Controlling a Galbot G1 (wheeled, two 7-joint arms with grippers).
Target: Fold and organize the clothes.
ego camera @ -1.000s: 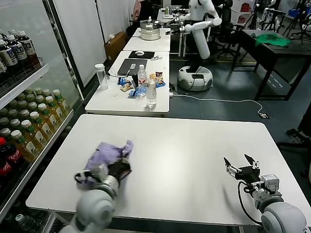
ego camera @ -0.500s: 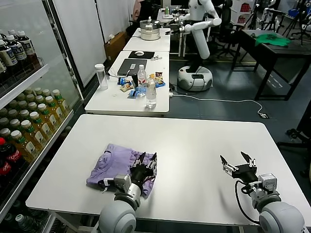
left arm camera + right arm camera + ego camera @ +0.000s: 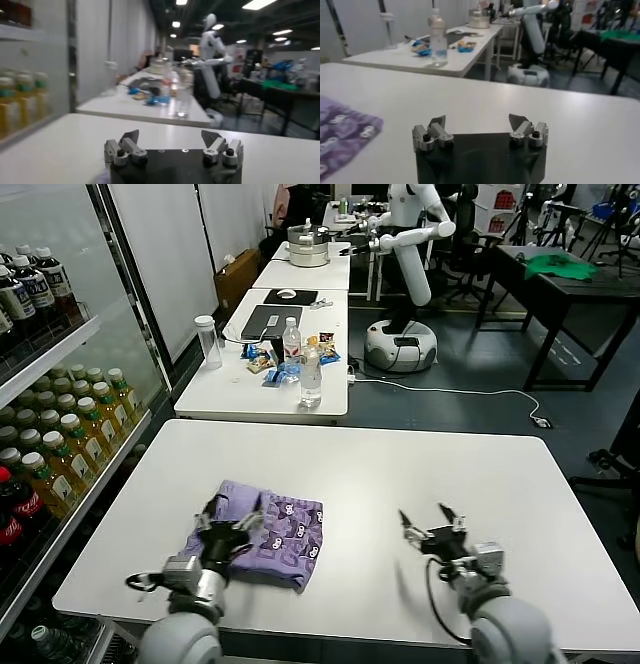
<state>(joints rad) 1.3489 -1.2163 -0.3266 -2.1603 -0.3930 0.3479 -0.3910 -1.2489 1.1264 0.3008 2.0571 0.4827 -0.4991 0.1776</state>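
Observation:
Next, I take the folded T-shirt [image 3: 270, 534] by its printed edge [image 3: 313, 536] with my right gripper and pull it to the middle of the white table, because it is lying crooked near the drinks cooler.
The clothes are one lavender T-shirt [image 3: 275, 534] with a darker purple print, lying folded in a flat rectangle on the front left of the white table [image 3: 400, 464]. My left gripper [image 3: 229, 511] hovers over the shirt's left part, fingers spread, holding nothing. In the left wrist view that gripper [image 3: 170, 135] shows both fingers wide apart with bare table between them. My right gripper [image 3: 425, 519] stands open above bare table, well to the right of the shirt. The right wrist view shows the same open gripper [image 3: 477, 121], with the shirt's printed edge [image 3: 342, 132] off to one side.
Behind my table stands a second white table [image 3: 230, 389] with water bottles [image 3: 311, 374], snacks and a laptop. A drinks cooler with bottles [image 3: 60, 444] lines the left side. Farther back are a white robot [image 3: 410, 244] and a green garment [image 3: 560, 264] on a dark table.
My left gripper has opened and let go of the shirt, which went from a bunched heap to a flat fold. The right gripper has moved left toward the shirt, staying open.

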